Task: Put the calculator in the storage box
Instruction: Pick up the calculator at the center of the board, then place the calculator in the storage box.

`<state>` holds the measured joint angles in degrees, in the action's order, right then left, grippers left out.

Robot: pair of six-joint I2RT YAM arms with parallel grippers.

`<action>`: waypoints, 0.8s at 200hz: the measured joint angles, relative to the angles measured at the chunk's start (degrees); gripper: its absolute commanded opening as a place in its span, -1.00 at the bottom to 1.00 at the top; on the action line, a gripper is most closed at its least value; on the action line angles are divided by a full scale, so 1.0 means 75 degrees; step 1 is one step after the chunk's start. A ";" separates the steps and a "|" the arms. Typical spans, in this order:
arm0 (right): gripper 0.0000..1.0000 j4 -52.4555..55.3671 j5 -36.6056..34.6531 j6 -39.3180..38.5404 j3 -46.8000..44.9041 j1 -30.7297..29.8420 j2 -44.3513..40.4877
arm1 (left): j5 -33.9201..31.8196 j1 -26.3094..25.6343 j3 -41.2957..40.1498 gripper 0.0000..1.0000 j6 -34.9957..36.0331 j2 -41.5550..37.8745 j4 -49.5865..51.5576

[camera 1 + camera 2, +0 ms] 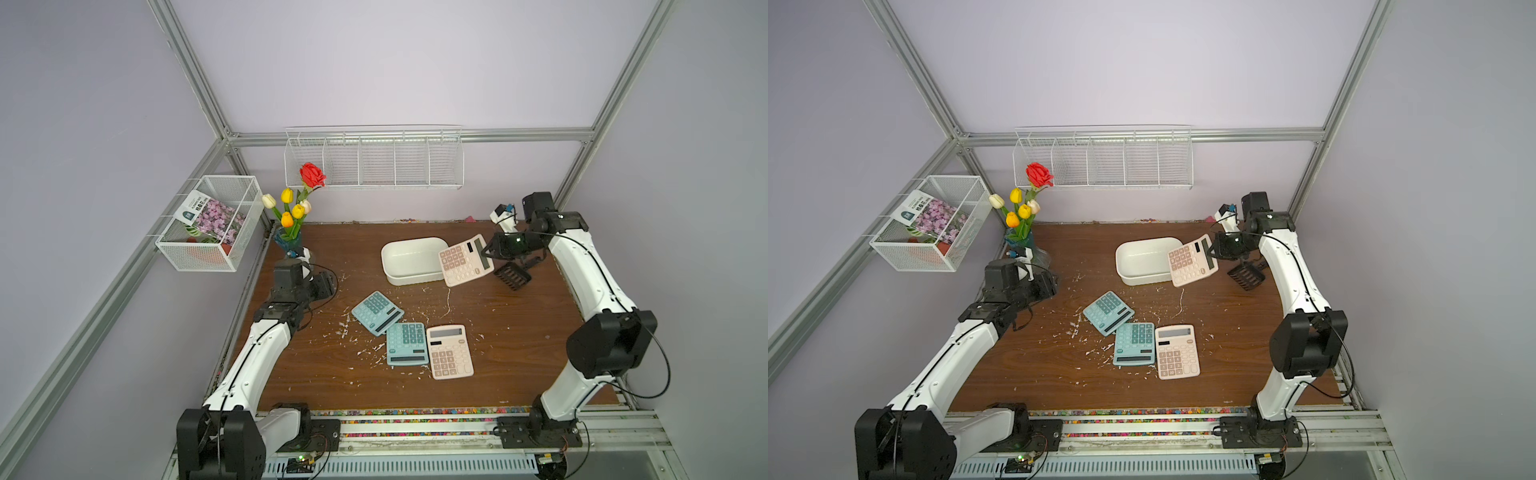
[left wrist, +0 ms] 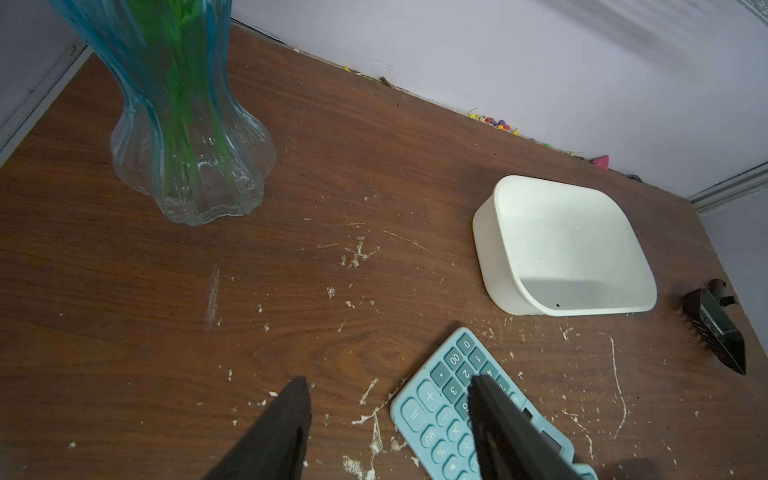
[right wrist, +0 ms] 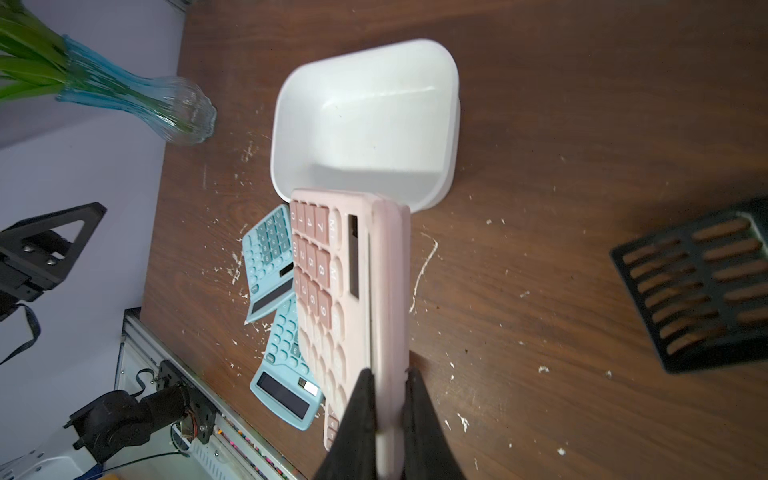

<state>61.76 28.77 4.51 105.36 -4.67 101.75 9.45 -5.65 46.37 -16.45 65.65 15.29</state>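
Observation:
I should keep moving my right gripper over and down until the held pink calculator's key end (image 1: 449, 265), which points toward the empty storage box (image 1: 412, 258), rests inside that box.
My right gripper (image 1: 484, 251) (image 3: 390, 372) is shut on the screen end of a pink calculator (image 1: 463, 262) (image 3: 386, 266), which hangs tilted above the table. Its key end reaches over the right rim of the storage box (image 1: 401, 257) (image 3: 365, 120), a shallow white tub with nothing in it. A second pink calculator (image 1: 450, 351) and two teal calculators (image 1: 377, 312) (image 1: 407, 344) lie flat in the middle of the table. At the left, my left gripper (image 1: 326, 286) (image 2: 390, 380) stands open over the wood, one finger above a teal calculator (image 2: 440, 399).
A black slotted scoop (image 1: 514, 276) lies right of the box, under my right wrist. A glass vase of flowers (image 1: 291, 232) stands at the back left corner. A wire-mesh basket (image 1: 208, 224) and a long wire rack (image 1: 374, 160) hang on the walls.

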 measured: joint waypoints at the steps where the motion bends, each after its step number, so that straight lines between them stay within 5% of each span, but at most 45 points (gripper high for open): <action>1: -1.00 0.0000 0.0000 0.0009 0.0032 -0.0006 0.0017 | 0.0000 0.0000 0.0000 0.29 0.0000 -0.0003 0.0000; 68: -1.00 -0.0038 -0.0006 0.0466 0.2296 -0.0723 0.2410 | -0.0061 0.0000 0.0000 0.29 0.0000 -0.0012 0.0003; 160: -1.00 -0.0254 -0.0023 0.1070 0.3325 -0.0793 0.4054 | -0.0111 0.0000 0.0000 0.29 0.0000 -0.0012 0.0006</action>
<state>59.86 28.60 12.53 130.30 -10.61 132.16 8.62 -5.65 46.37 -16.45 65.56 15.33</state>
